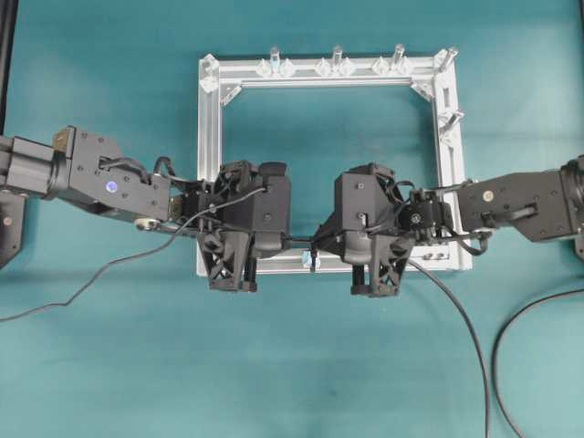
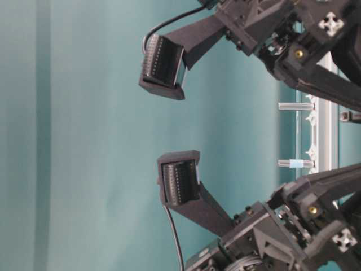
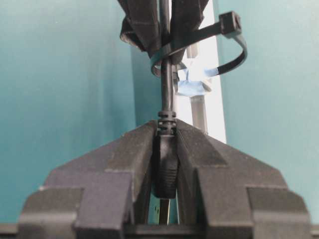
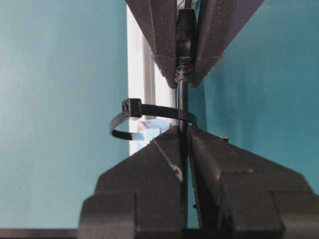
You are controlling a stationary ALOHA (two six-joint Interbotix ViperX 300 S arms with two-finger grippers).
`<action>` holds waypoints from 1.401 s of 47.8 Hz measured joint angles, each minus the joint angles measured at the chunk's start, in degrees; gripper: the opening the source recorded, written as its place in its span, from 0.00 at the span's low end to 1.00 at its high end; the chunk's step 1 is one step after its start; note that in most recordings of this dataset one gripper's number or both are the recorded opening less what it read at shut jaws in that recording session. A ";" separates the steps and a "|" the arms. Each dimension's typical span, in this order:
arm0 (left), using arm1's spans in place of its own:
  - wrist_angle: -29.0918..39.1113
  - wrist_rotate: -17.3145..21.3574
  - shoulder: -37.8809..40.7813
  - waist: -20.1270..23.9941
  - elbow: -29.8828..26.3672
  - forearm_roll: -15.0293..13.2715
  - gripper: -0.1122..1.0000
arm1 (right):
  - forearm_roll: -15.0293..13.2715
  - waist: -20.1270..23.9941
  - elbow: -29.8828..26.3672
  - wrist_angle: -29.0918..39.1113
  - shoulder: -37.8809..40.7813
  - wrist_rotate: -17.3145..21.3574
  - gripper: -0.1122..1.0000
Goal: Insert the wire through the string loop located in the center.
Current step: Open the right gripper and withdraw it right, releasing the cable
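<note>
Next, my right gripper opens and moves back first, because it is pinning the wire [image 4: 183, 127] behind the string loop. Then my left gripper will pull the plug body [image 4: 186, 39] farther through.
The wire [image 3: 167, 94] is a thin black cable with a ribbed black plug body [image 3: 165, 167]. My left gripper [image 3: 167, 125] is shut on that plug body. From there the wire passes through the string loop [image 3: 234, 47], a black tie ring on the silver frame bar, into my right gripper's fingers [image 3: 142, 25]. In the right wrist view my right gripper [image 4: 184, 130] is shut on the wire [image 4: 182, 102] just in front of the loop [image 4: 149, 110]. In the overhead view both grippers, left [image 1: 290, 240] and right [image 1: 321, 239], meet over the frame's front bar at the loop [image 1: 312, 259].
The square aluminium frame [image 1: 209, 137] lies on the teal table, with clear upright posts [image 1: 337, 57] along its back bar. Blue tape [image 3: 192, 87] marks the bar under the loop. Black cables trail over the table at the front right [image 1: 461, 319] and front left [image 1: 82, 287].
</note>
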 measured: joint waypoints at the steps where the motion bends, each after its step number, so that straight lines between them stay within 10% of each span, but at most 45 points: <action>1: 0.00 0.00 0.00 0.00 -0.09 0.00 0.21 | 0.00 0.00 0.00 0.00 0.00 0.00 0.17; 44: 0.09 0.00 -0.09 0.00 -0.09 0.00 0.21 | 0.00 0.35 0.00 0.88 0.00 -0.18 0.17; 57: 0.18 0.00 -0.09 0.00 -0.09 0.00 0.21 | -0.09 1.14 0.00 4.92 0.00 -0.09 0.78; 67: 0.18 0.00 -0.09 0.00 0.00 0.00 0.21 | 0.00 1.05 0.00 6.42 -0.79 -0.09 0.78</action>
